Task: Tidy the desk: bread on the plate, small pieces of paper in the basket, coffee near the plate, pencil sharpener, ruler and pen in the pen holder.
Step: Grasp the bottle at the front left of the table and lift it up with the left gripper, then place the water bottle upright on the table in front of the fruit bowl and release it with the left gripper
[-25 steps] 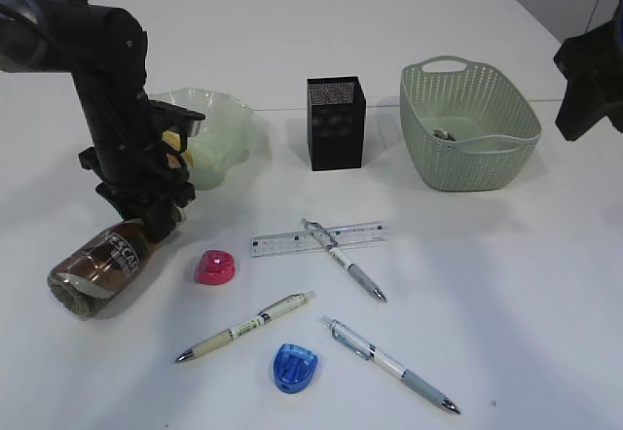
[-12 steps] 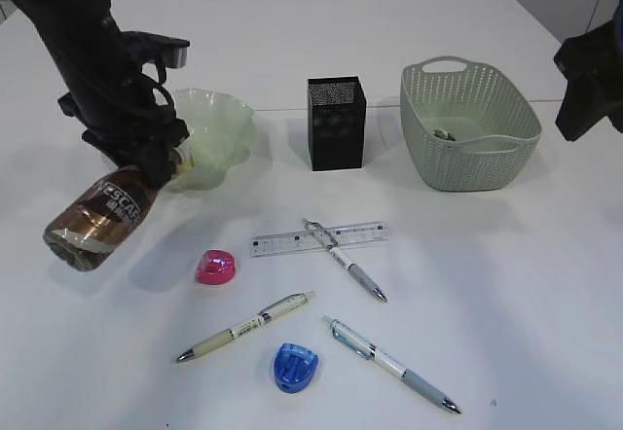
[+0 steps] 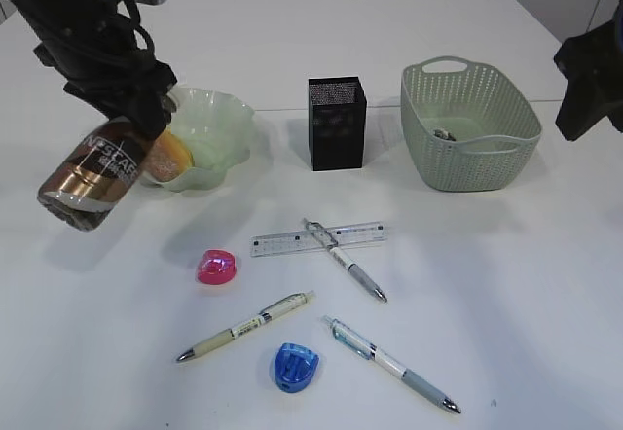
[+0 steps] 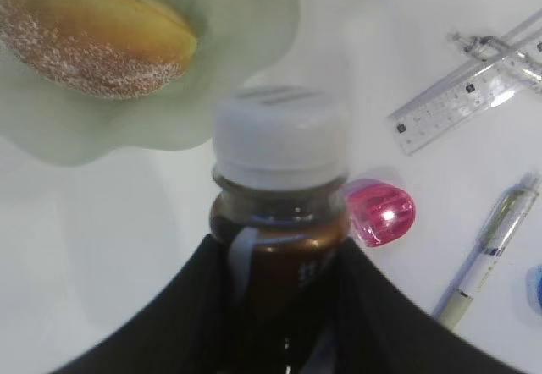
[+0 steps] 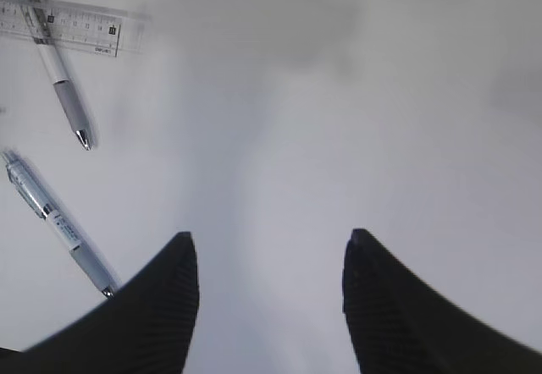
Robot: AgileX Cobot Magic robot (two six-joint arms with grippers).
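Observation:
The coffee is hanging tilted from my left gripper with its base (image 3: 70, 207) pointing away from the plate. I should turn the coffee upright before I lower it beside the plate (image 3: 124, 239).
My left gripper (image 3: 136, 109) is shut on the neck of the brown coffee bottle (image 3: 92, 175), which hangs tilted in the air left of the plate (image 3: 219, 124). In the left wrist view the fingers clamp the coffee (image 4: 279, 222) just under its white cap. The sugared bread (image 3: 167, 156) lies in the plate. The clear ruler (image 3: 292, 241) lies mid-desk with a pen (image 3: 343, 260) across it. Two more pens (image 3: 248, 327) (image 3: 389, 364) and a pink (image 3: 216, 267) and a blue (image 3: 294, 366) pencil sharpener lie nearer the front. My right gripper (image 5: 269, 247) is open over bare desk.
The black mesh pen holder (image 3: 337, 124) stands behind the ruler. The green basket (image 3: 467, 124) stands at the back right with small paper pieces (image 3: 443, 134) inside. The right arm (image 3: 589, 80) hangs at the right edge of the exterior view.
The left arm has lifted the coffee bottle off the desk, up and to the left. The bread in the plate now shows. The right arm has not moved.

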